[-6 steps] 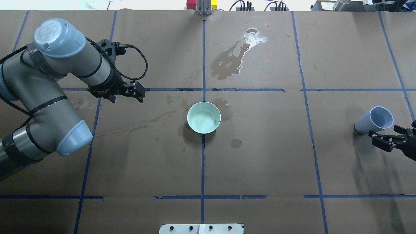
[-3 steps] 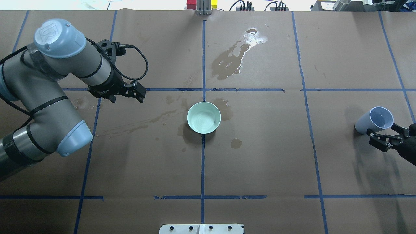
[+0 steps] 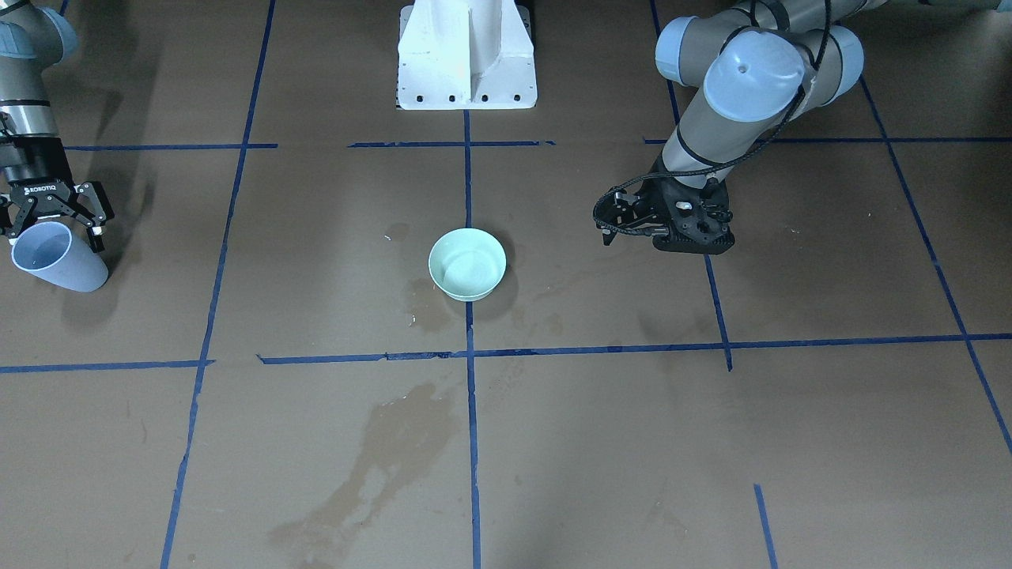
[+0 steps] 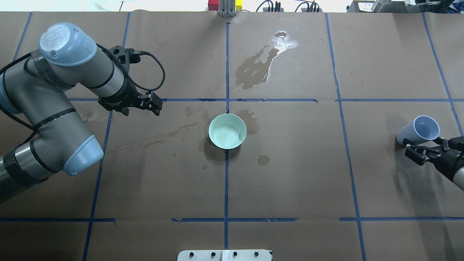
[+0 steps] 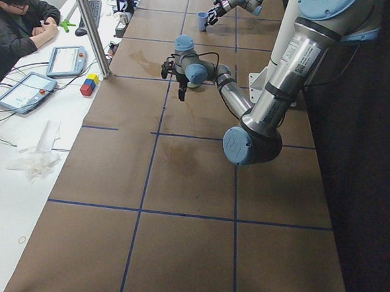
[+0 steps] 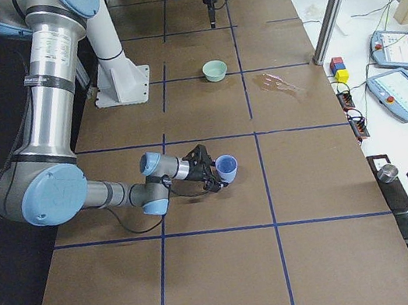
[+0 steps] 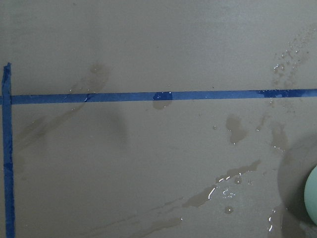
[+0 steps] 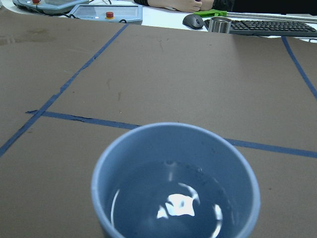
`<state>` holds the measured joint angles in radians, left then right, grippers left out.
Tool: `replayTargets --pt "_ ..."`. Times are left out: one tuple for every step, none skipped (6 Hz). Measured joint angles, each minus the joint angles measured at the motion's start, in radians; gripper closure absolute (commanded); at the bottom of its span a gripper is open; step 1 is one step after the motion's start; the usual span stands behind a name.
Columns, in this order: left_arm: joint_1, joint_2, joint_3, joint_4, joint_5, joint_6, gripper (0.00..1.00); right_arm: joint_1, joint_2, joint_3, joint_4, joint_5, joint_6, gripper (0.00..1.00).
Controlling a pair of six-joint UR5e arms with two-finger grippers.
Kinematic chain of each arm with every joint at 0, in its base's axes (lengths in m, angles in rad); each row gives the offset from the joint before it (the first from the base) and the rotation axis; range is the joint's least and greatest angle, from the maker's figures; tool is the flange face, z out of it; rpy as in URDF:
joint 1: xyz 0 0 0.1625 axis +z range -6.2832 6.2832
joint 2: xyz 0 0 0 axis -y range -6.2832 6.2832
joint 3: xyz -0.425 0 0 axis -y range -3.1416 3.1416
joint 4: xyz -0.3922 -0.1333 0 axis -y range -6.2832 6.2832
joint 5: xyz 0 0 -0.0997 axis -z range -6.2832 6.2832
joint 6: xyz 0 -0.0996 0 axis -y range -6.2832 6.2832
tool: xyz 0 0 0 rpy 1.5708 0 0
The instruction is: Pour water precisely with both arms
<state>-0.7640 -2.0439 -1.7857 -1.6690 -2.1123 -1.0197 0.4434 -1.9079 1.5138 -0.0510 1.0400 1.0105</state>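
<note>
My gripper will tip the cup, and the water [image 8: 173, 206] should then collect along the cup's low side first, because it is well below the pale blue cup's rim [image 8: 173, 126].
A pale blue cup [image 4: 417, 131] stands at the table's far right, with clear water [image 8: 168, 203] glinting inside it. My right gripper [image 4: 425, 148] is open, its fingers [image 3: 96, 223] spread on either side of the cup near its rim, also seen in the front view [image 3: 54, 225]. A mint-green bowl [image 4: 227, 131] sits at the table's centre, with faint ripples in it. My left gripper [image 4: 155, 103] hangs above the paper left of the bowl, is open and holds nothing. The bowl's edge shows in the left wrist view [image 7: 312, 201].
Brown paper with blue tape lines [image 4: 226, 181] covers the table. A glossy spill [image 4: 261, 65] lies beyond the bowl, and darker stains [image 4: 159, 139] lie left of it. The white pedestal [image 3: 466, 55] stands at the robot's side. An operator [image 5: 17, 22] sits beyond the far edge.
My right gripper has moved forward to the cup, so its open fingers now flank it. The left arm has hardly moved.
</note>
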Motion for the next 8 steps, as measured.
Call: replayTargets --pt "0.002 0.002 0.000 0.000 0.000 0.001 0.00 0.000 0.013 -0.008 0.001 -0.012 -0.001 0.00" --pt "0.003 0.003 0.000 0.000 0.000 0.001 0.00 0.000 0.028 -0.018 0.002 -0.023 -0.001 0.00" --pt "0.003 0.004 0.001 0.000 0.000 0.002 0.00 0.000 0.034 -0.022 0.002 -0.026 -0.001 0.00" --pt "0.003 0.004 0.001 -0.001 0.000 0.003 0.00 0.000 0.038 -0.024 0.002 -0.027 -0.002 0.00" --pt "0.003 0.005 0.002 -0.001 0.000 0.003 0.00 0.000 0.048 -0.032 0.002 -0.027 -0.004 0.00" --pt "0.003 0.005 0.003 -0.001 0.000 0.004 0.00 0.000 0.058 -0.045 0.002 -0.028 -0.008 0.00" --pt "0.003 0.005 0.004 -0.002 0.000 0.004 0.00 0.000 0.061 -0.056 0.006 -0.029 -0.010 0.24" --pt "0.003 0.004 0.005 -0.002 0.000 0.004 0.00 0.001 0.063 -0.063 0.009 -0.033 -0.011 0.62"
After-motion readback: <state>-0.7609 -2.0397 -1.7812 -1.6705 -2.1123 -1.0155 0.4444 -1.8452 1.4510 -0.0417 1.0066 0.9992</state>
